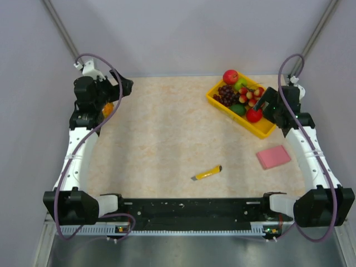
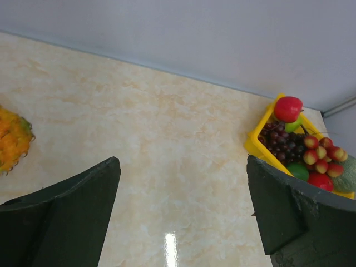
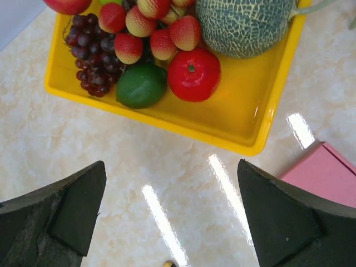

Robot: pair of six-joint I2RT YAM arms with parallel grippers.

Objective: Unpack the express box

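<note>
The express box is next to the fruit tray, a long way from the robot's left gripper, so the robot's right gripper should first bring the box to the clear middle.
The express box, a small flat pink cardboard box, lies closed on the table at the right, just in front of the yellow fruit tray. Its corner shows at the right edge of the right wrist view. My right gripper hangs open and empty over the tray's near right corner, behind the box; in its own view the jaws stand wide apart over bare table. My left gripper is at the far left, open and empty; its own view also shows it open and empty.
A yellow utility knife lies near the table's front middle. The tray holds grapes, an apple, strawberries, a lime, a tomato and a melon. An orange spiky fruit lies under the left arm.
</note>
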